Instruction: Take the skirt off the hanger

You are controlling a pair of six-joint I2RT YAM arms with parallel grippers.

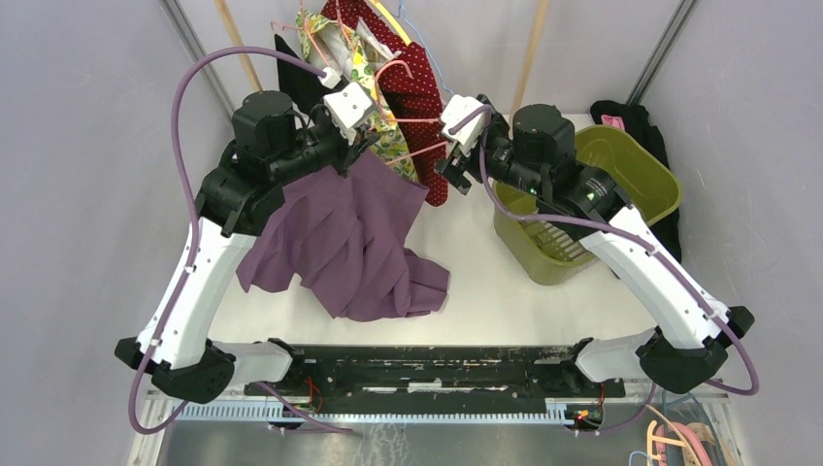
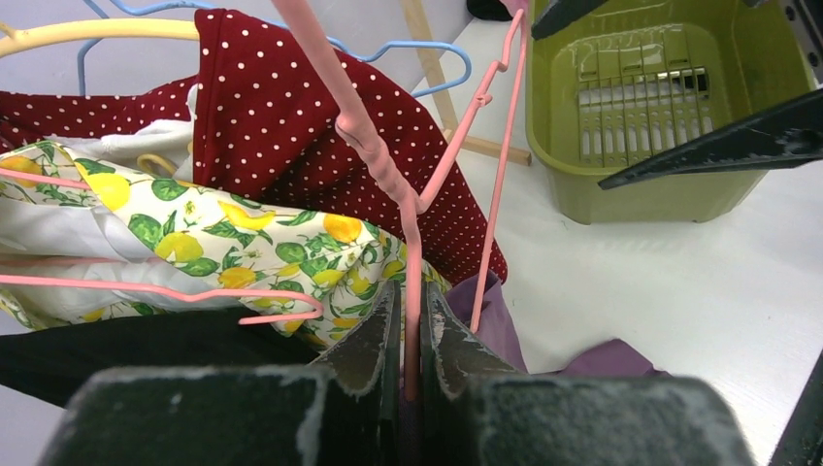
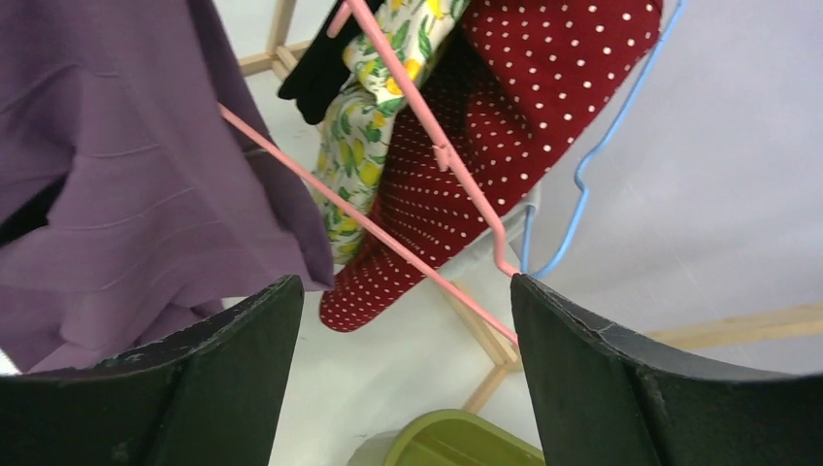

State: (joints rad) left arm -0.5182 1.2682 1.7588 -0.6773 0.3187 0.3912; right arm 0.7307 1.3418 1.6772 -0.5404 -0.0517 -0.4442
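Observation:
My right gripper should grip the purple skirt (image 1: 345, 243) next and take it off the hanger, because the pink hanger's end (image 1: 419, 120) already sticks out of the skirt.
The purple skirt (image 1: 349, 243) hangs from the left part of a pink wire hanger (image 1: 419, 153), and its lower folds lie heaped on the white table. My left gripper (image 1: 364, 146) is shut on the pink hanger (image 2: 378, 165), whose wire runs straight between the jaws of the left gripper (image 2: 412, 320), with skirt cloth (image 2: 495, 320) just beside them. My right gripper (image 1: 448, 170) stands open at the hanger's bare right end. In the right wrist view the right gripper (image 3: 408, 320) holds nothing; the hanger (image 3: 388, 238) crosses above it and the skirt (image 3: 126, 194) hangs to the left.
A red polka-dot garment (image 1: 417, 92) and a lemon-print garment (image 1: 374, 78) hang on a rack behind the hanger, with a blue hanger (image 3: 592, 146) among them. A green basket (image 1: 621, 175) stands at the right under my right arm. A black garment (image 1: 631, 116) lies behind it.

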